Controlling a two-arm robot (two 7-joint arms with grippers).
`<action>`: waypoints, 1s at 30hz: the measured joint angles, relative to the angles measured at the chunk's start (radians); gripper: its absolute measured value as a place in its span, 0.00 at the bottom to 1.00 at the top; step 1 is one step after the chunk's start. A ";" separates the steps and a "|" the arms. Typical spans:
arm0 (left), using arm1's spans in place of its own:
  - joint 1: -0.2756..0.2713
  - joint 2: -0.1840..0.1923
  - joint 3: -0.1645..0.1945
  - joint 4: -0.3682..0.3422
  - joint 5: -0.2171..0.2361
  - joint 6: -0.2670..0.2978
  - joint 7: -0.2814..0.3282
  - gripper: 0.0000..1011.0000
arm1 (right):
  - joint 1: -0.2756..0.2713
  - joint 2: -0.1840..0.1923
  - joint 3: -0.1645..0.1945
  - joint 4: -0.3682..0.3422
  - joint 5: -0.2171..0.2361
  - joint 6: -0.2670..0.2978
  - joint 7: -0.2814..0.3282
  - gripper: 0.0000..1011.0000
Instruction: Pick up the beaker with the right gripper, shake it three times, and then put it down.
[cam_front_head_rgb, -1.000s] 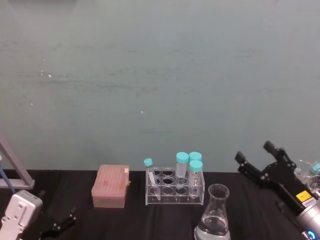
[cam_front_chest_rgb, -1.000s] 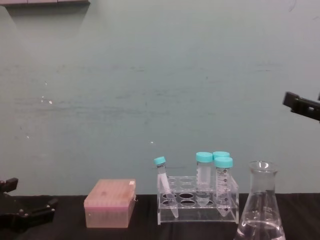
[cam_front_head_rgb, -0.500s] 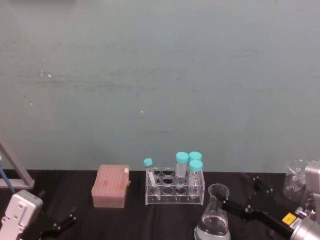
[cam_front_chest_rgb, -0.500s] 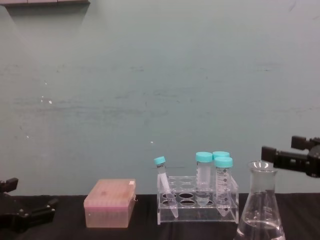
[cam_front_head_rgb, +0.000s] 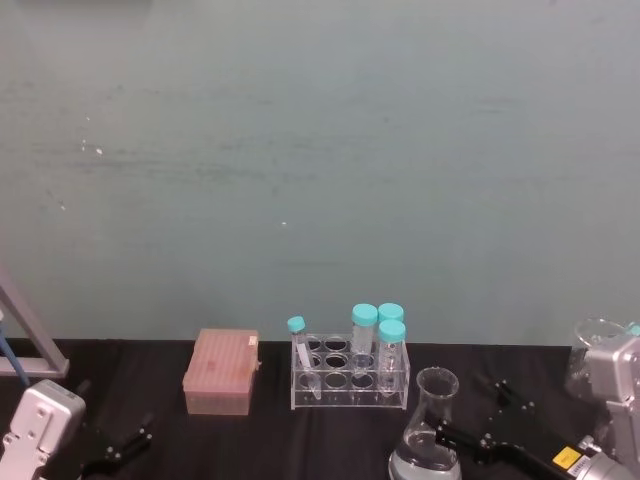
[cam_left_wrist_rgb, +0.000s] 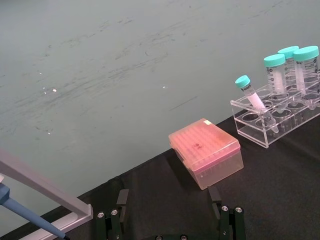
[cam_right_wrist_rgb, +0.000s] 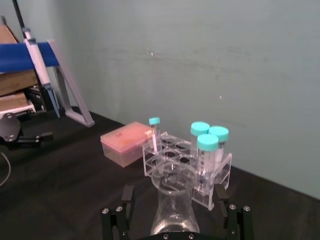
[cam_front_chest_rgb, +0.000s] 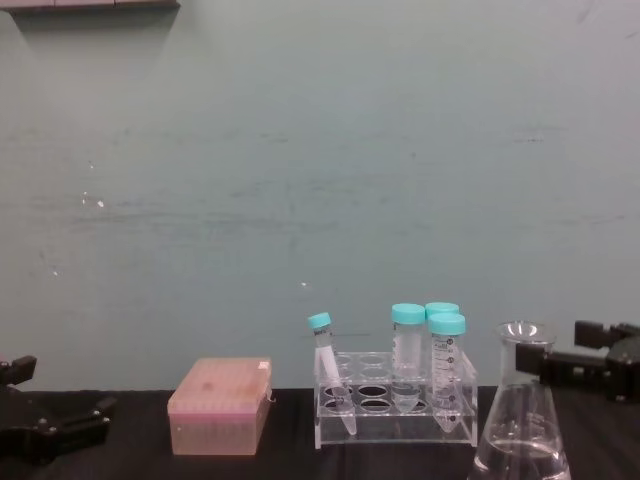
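Observation:
The liquid (cam_front_chest_rgb: 522, 461) is well below the beaker's narrow neck (cam_front_chest_rgb: 515, 360), so it will slosh about but stay inside when the robot shakes the beaker.
The beaker (cam_front_head_rgb: 429, 432) is a clear conical flask with liquid in it, standing on the black table in front of the tube rack. It appears near the bottom right of the chest view as beaker (cam_front_chest_rgb: 521, 420). My right gripper (cam_front_head_rgb: 474, 416) is open, low at the beaker's right side, one finger beside its body. From the right wrist camera the beaker (cam_right_wrist_rgb: 174, 202) stands between the two spread fingers (cam_right_wrist_rgb: 231, 214), with gaps on both sides. The chest view has the right gripper (cam_front_chest_rgb: 578, 355) at neck height. My left gripper (cam_front_head_rgb: 117, 450) is parked open at the front left.
A clear rack (cam_front_head_rgb: 350, 375) of teal-capped tubes stands behind the beaker. A pink tip box (cam_front_head_rgb: 222, 372) lies to its left. Other glassware (cam_front_head_rgb: 592, 352) sits at the far right, and a pipette stand (cam_right_wrist_rgb: 54, 75) at the far left. A teal wall backs the table.
My right gripper has come down from above the table at the right to the beaker's level and moved in, so its fingers now flank the flask. The beaker and left arm have not moved.

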 joint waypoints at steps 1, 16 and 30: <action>0.000 0.000 0.000 0.000 0.000 0.000 0.000 0.99 | 0.001 -0.007 0.000 0.006 -0.004 0.009 -0.001 0.99; 0.000 0.000 0.000 0.000 0.000 0.000 0.000 0.99 | 0.022 -0.074 -0.001 0.050 -0.027 0.089 -0.047 0.99; 0.000 0.000 0.000 0.000 0.000 0.000 0.000 0.99 | 0.034 -0.137 -0.003 0.063 -0.077 0.094 -0.104 0.99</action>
